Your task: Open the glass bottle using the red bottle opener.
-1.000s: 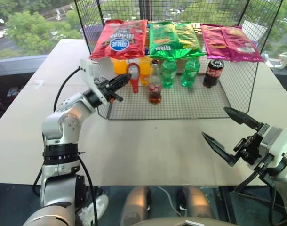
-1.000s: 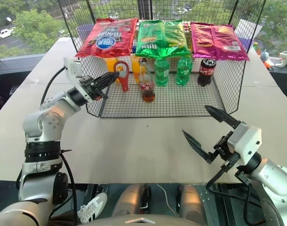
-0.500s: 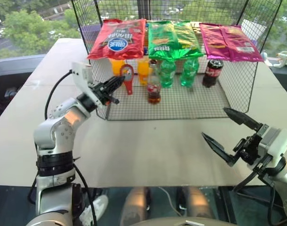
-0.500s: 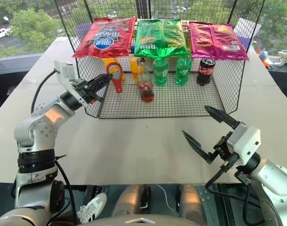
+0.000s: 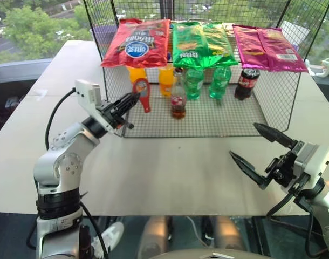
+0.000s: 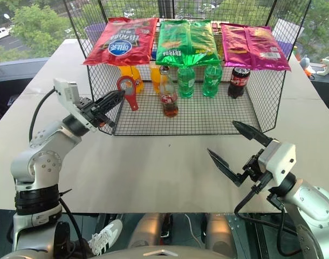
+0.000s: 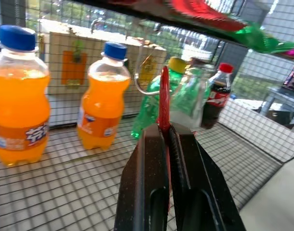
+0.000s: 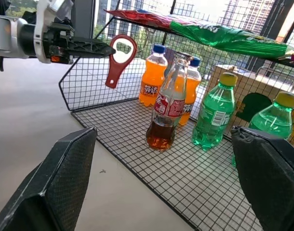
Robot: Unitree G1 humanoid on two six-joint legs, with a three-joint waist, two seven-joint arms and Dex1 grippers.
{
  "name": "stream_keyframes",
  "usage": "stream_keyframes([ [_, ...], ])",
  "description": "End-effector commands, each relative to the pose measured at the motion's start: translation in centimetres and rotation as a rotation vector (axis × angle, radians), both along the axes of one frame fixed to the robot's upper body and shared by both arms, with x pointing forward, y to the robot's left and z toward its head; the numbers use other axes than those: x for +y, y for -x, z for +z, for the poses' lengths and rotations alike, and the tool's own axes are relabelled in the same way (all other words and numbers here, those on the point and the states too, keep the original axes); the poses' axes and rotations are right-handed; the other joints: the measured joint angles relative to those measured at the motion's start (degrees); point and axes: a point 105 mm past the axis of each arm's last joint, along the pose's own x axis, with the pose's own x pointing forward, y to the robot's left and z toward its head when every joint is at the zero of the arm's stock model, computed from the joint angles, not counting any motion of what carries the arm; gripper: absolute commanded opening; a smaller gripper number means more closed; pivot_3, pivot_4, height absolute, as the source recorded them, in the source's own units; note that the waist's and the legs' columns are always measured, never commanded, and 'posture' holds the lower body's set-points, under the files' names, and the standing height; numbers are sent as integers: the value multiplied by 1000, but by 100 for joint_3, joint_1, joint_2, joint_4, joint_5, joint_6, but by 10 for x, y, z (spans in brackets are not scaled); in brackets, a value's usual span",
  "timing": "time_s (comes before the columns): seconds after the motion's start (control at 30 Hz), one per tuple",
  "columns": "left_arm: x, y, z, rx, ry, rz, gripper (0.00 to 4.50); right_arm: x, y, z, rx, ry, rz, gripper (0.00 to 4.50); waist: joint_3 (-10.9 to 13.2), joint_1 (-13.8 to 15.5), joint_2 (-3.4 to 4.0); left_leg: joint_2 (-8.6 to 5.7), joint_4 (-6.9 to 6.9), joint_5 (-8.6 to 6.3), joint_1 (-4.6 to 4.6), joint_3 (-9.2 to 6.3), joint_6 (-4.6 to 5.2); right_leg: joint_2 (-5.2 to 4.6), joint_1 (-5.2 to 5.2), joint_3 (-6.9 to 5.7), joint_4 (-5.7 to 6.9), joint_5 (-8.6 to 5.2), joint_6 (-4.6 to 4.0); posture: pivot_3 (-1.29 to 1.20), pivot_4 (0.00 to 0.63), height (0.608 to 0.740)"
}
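The glass bottle's cap point(image 8: 183, 57) sits over the neck's rim point(image 8: 181, 62), so I expect the cap to pry off the bottle's opening when the robot levers the red bottle opener against it.
The glass bottle point(image 5: 178, 100) stands upright inside the wire basket, with brown liquid low down and a red label band. To its left, at the basket's front left corner, my left gripper point(image 5: 133, 98) is shut on the round head of the red bottle opener point(image 5: 141, 90), whose handle points down. The opener is clear of the bottle. In the left wrist view the opener point(image 7: 164, 98) shows edge-on between the black fingers point(image 7: 143, 183). My right gripper point(image 5: 244, 140) hangs open over the table's front right with nothing in it. From its wrist view the bottle point(image 8: 167, 113) stands straight ahead.
The wire basket point(image 5: 229, 127) holds two orange soda bottles point(image 7: 100, 98), green plastic bottles point(image 5: 193, 83) and a dark cola bottle point(image 5: 246, 82). Red, green and pink snack bags point(image 5: 201, 44) lie on its top. Bare tabletop point(image 5: 170, 162) stretches from the basket to the front edge.
My left gripper has drawn back and to the left with the opener, widening the gap to the glass bottle. The right gripper has kept still.
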Motion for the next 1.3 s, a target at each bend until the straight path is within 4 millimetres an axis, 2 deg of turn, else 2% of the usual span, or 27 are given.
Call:
stream_keyframes([
  [0.03,3,7,11,-73,9,-5,33,-1,1,4,-10,-11,5,4500,0,0,0,0,0,0,-1,0,0,1,-1,0,0,0,0,0,150,740],
  [0.3,-5,10,10,-92,-2,-54,33,-4,1,0,8,-10,8,4500,0,0,0,-2,0,0,-2,1,0,2,-2,1,0,0,0,0,150,740],
  [0.53,-15,0,7,-86,-34,-57,33,-6,3,-5,15,-6,6,4500,0,11,-1,-20,0,0,-3,0,1,1,-2,1,0,0,1,0,150,740],
  [0.9,-18,-13,11,-81,-16,-27,33,-3,2,-4,17,-4,7,4500,-1,13,-3,-22,0,1,-1,-2,2,2,-1,1,5,1,2,0,150,740],
  [1.03,-15,4,13,-53,85,-122,33,-3,1,0,8,-8,1,4500,-1,3,-3,-22,1,1,-1,-1,2,2,-1,2,5,1,2,0,150,740],
  [1.17,-15,36,12,-4,164,-291,33,-4,0,5,-7,-38,-29,4500,-1,-6,-3,-16,1,1,0,0,1,4,-3,6,6,1,2,0,150,740],
  [1.3,-18,64,2,159,249,-461,33,-3,-7,2,72,-19,-71,4500,-1,3,-3,1,5,2,1,-1,1,2,-2,5,12,0,1,0,150,740],
])
